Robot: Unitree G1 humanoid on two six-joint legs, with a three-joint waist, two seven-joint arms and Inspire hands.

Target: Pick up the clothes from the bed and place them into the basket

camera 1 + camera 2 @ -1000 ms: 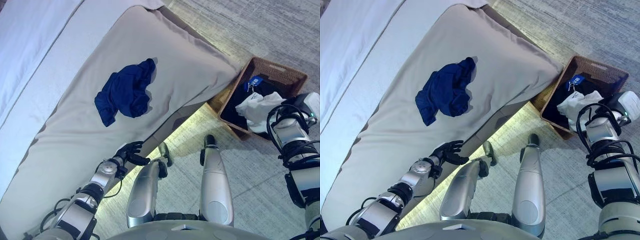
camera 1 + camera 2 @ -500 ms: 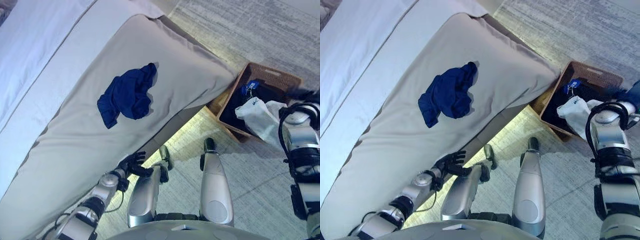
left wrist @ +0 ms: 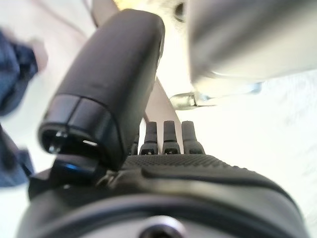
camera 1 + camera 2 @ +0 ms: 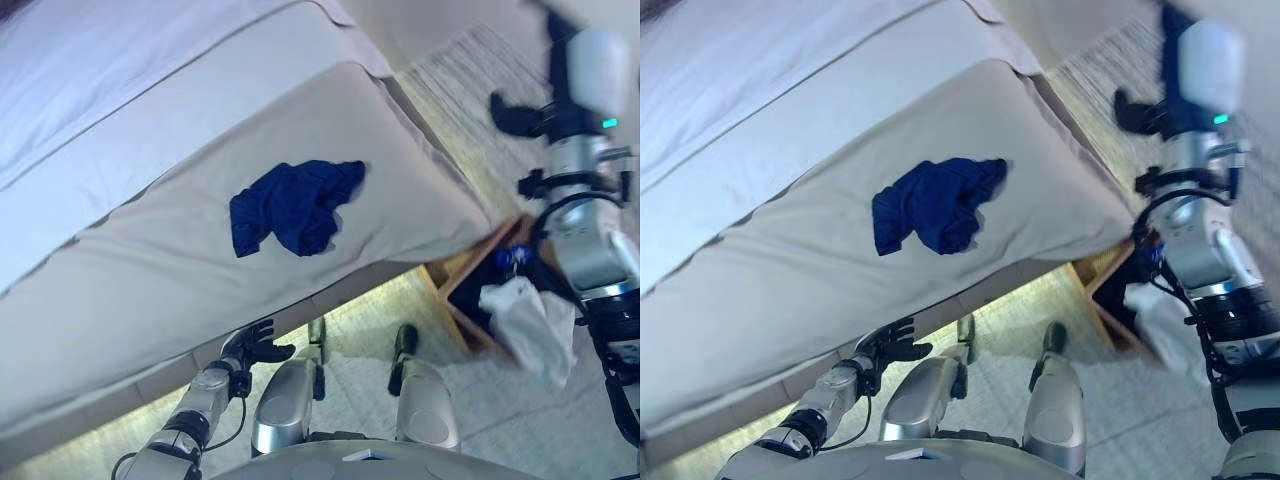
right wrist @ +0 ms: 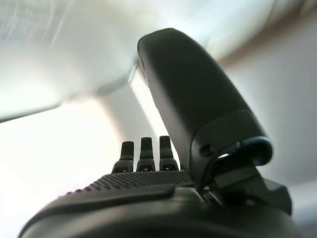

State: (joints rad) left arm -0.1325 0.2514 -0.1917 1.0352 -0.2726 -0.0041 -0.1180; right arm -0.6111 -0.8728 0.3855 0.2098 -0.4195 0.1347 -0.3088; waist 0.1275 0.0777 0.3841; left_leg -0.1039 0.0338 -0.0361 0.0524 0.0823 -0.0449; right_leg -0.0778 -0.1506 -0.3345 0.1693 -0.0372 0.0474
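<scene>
The dark blue garment (image 4: 294, 208) has its folds piled together with stubby ends (image 4: 349, 174) sticking out, so it should stay bunched up with short flaps hanging down when I lift it.
A dark blue garment (image 4: 295, 205) lies crumpled on the beige bed cover (image 4: 150, 270), near the bed's foot corner; it also shows in the left wrist view (image 3: 12, 74). The brown wicker basket (image 4: 458, 310) stands on the floor by that corner, partly hidden by my right arm. A white garment (image 4: 530, 320) hangs over the basket's near side, on top of dark clothes. My right hand (image 4: 510, 115) is raised high above the basket, open and empty, its fingers (image 5: 143, 151) straight. My left hand (image 4: 255, 345) hangs low at the bed's side, open and empty (image 3: 168, 168).
White sheets (image 4: 120, 60) cover the bed's far part. Grey patterned carpet (image 4: 450, 80) runs past the bed's foot and around the basket. A lit gap (image 4: 350, 300) shows under the bed frame.
The camera has swung, so the whole picture has shifted. My right hand has risen from the basket to high above it, empty. The white garment now hangs over the basket's side.
</scene>
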